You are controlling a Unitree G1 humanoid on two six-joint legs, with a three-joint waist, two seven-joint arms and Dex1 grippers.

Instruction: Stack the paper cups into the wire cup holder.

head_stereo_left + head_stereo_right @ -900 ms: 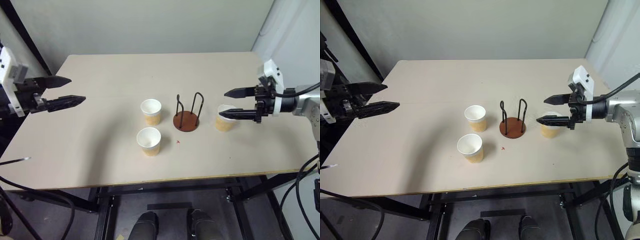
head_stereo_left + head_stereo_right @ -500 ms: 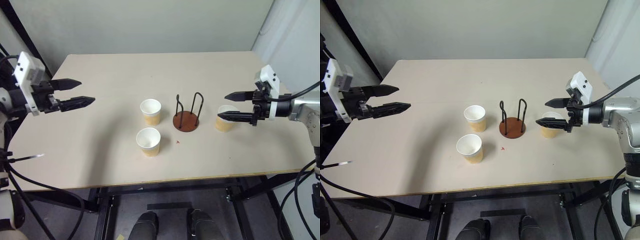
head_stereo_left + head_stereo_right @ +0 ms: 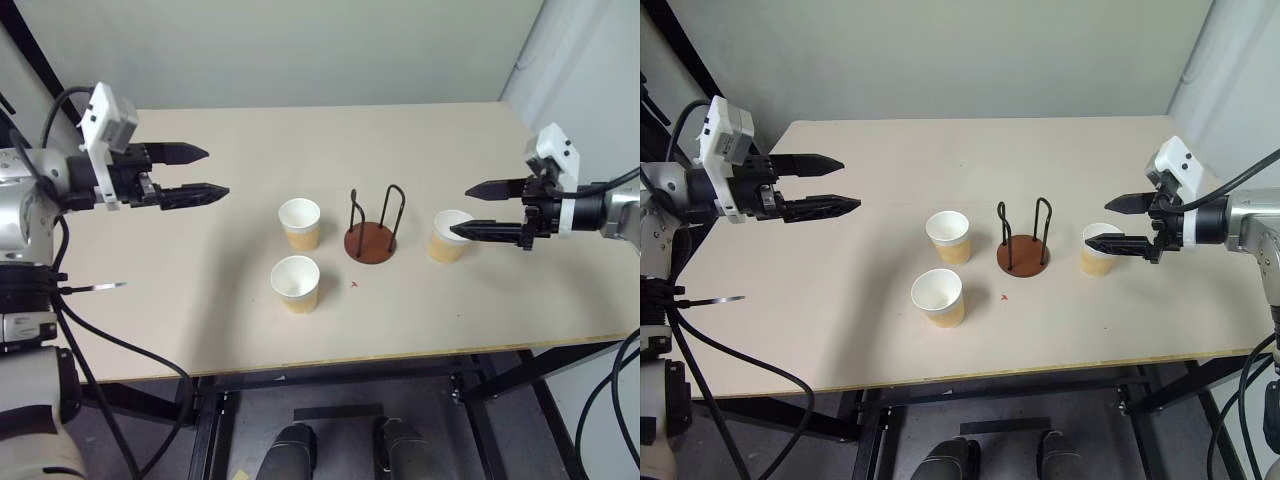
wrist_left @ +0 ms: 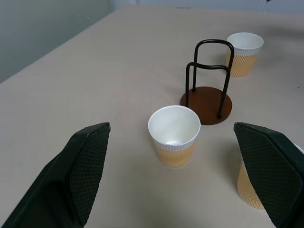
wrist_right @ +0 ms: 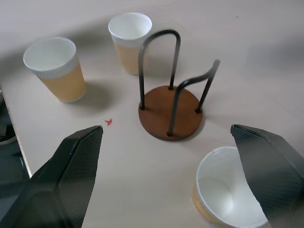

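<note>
The paper cup (image 3: 447,238) should slide down to the disc base when I lower it, because a wide gap shows (image 3: 375,222) between the wire loops.
Three paper cups stand upright on the beige table (image 3: 200,300). One cup (image 3: 300,221) is left of the wire cup holder (image 3: 372,241), one cup (image 3: 296,283) stands nearer the front edge, and one cup (image 3: 446,236) is to the holder's right. The holder has a reddish-brown disc base with two dark wire loops and nothing in it. My left gripper (image 3: 215,171) hovers open over the table's left part, pointing toward the cups, well short of them. My right gripper (image 3: 460,210) is open just above the right cup, its lower finger over the rim.
A small red mark (image 3: 354,284) lies on the table in front of the holder. A grey wall runs behind the table. Black cables (image 3: 100,350) hang at the left edge. Bare tabletop spreads at the back and front left.
My left gripper has swung from beyond the table's left edge in over the table, toward the cups. My right gripper has drawn slightly to the right. Cups and holder have not moved.
</note>
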